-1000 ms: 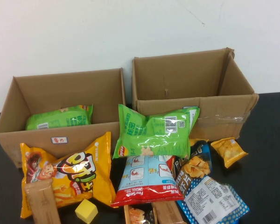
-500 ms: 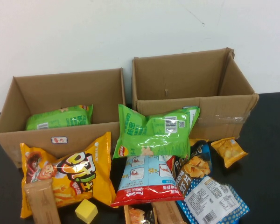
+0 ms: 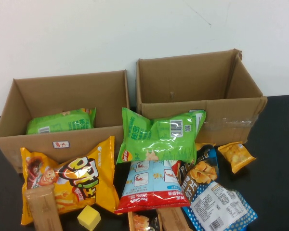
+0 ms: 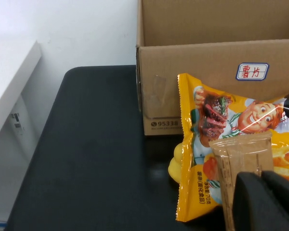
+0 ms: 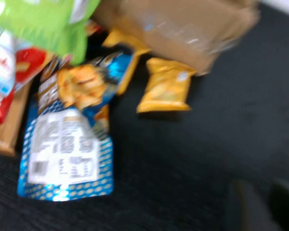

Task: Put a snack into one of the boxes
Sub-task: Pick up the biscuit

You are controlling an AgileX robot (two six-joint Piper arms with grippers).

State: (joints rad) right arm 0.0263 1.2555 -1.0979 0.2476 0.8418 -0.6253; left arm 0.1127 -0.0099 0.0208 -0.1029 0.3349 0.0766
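Note:
The small yellow bag is clear of the blue chip bag, so my right gripper should keep moving toward it until the fingers can close around it.
Two open cardboard boxes stand at the back, the left box and the right box. A green bag lies inside the left box. In front lie a green chip bag, an orange bag, a brown wafer packet, a blue and red bag, a blue chip bag and a small yellow bag. Neither gripper shows in the high view. My left gripper is shut, just short of the brown packet. My right gripper hovers over bare table near the small yellow bag.
A yellow cube lies at the front beside the brown packet. The black table is bare to the left of the left box, and it ends at a white wall. The right box stands beyond the small yellow bag.

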